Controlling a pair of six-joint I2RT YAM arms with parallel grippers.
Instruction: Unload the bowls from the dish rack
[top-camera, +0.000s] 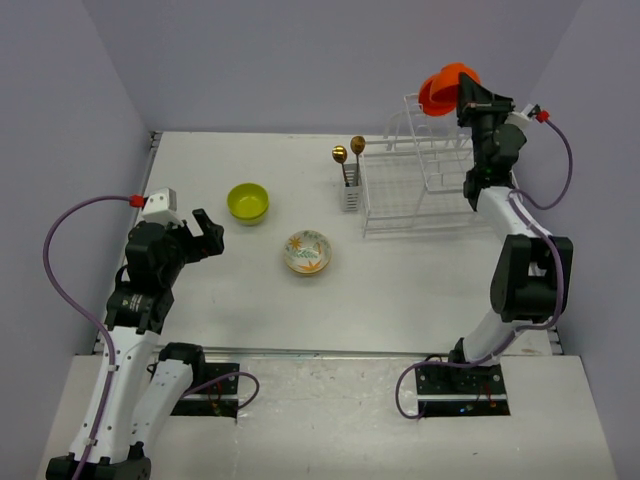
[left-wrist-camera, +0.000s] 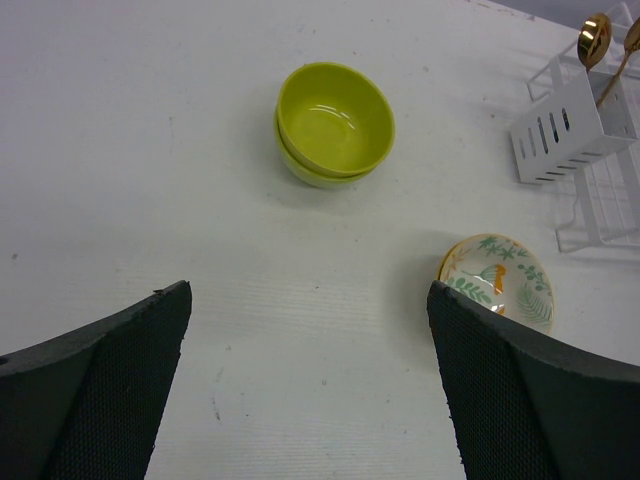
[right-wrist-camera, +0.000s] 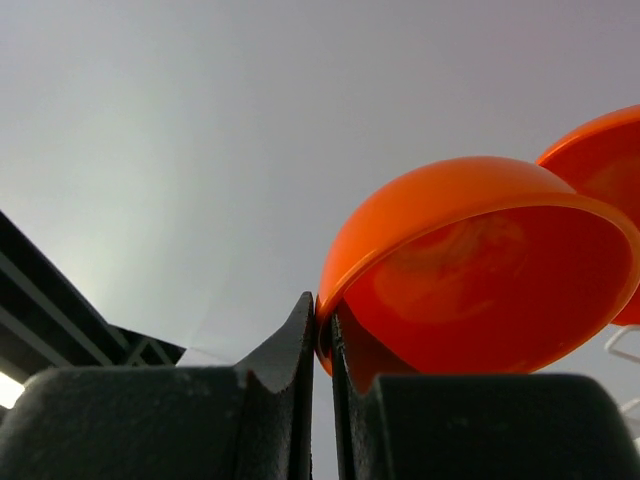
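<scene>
The robot's right gripper is holding the orange bowl (top-camera: 453, 83) far from the space (top-camera: 246, 262) near the lime-green bowls, so next the left gripper takes over the orange bowl and puts it there.
My right gripper (top-camera: 466, 97) is shut on the rim of an orange bowl (top-camera: 441, 90), held tilted in the air above the back of the white wire dish rack (top-camera: 415, 205). In the right wrist view the jaws (right-wrist-camera: 322, 312) pinch that bowl's rim (right-wrist-camera: 480, 270); part of a second orange bowl (right-wrist-camera: 605, 150) shows behind it. Lime-green bowls (top-camera: 248, 203) sit stacked on the table, also in the left wrist view (left-wrist-camera: 335, 120). The floral cream bowl (top-camera: 307, 251) stands upright to their right (left-wrist-camera: 497, 278). My left gripper (top-camera: 207, 234) is open and empty above the table (left-wrist-camera: 310, 300).
A white cutlery caddy (top-camera: 350, 195) with two gold spoons (top-camera: 348, 152) stands at the rack's left side, also in the left wrist view (left-wrist-camera: 570, 130). Grey walls enclose the white table (top-camera: 420, 290) on three sides.
</scene>
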